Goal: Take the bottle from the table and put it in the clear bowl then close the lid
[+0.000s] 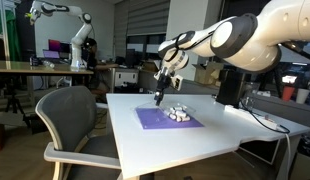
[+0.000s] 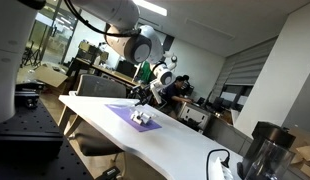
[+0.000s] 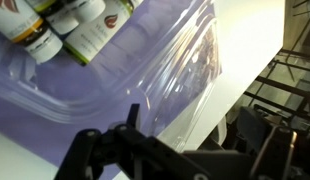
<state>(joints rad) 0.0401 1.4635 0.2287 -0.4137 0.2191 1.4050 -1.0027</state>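
Note:
My gripper is hanging over the lid (image 3: 148, 92) next to the bowl. Next, I move it back from the bottles and have it straddle the lid's outer rim (image 1: 142, 107) before closing it.
A clear plastic bowl (image 3: 55, 85) sits on a purple mat (image 1: 167, 120) on the white table (image 1: 225, 135). Several small white bottles with green and red labels (image 3: 65, 25) lie inside it; they also show as a pale cluster in both exterior views (image 1: 177, 114) (image 2: 143, 119). The bowl's clear hinged lid (image 3: 180, 70) lies open toward the table's edge. My gripper (image 3: 190, 135) hangs low just over the lid's rim, fingers apart, holding nothing. It shows above the mat's edge in both exterior views (image 1: 160, 98) (image 2: 145, 96).
A grey office chair (image 1: 70, 125) stands close against the table's side. A dark chair or frame (image 3: 285, 100) lies beyond the table edge in the wrist view. A cable (image 1: 263, 118) and a black unit rest at the table's far end. A clear jug (image 2: 260, 155) stands nearby.

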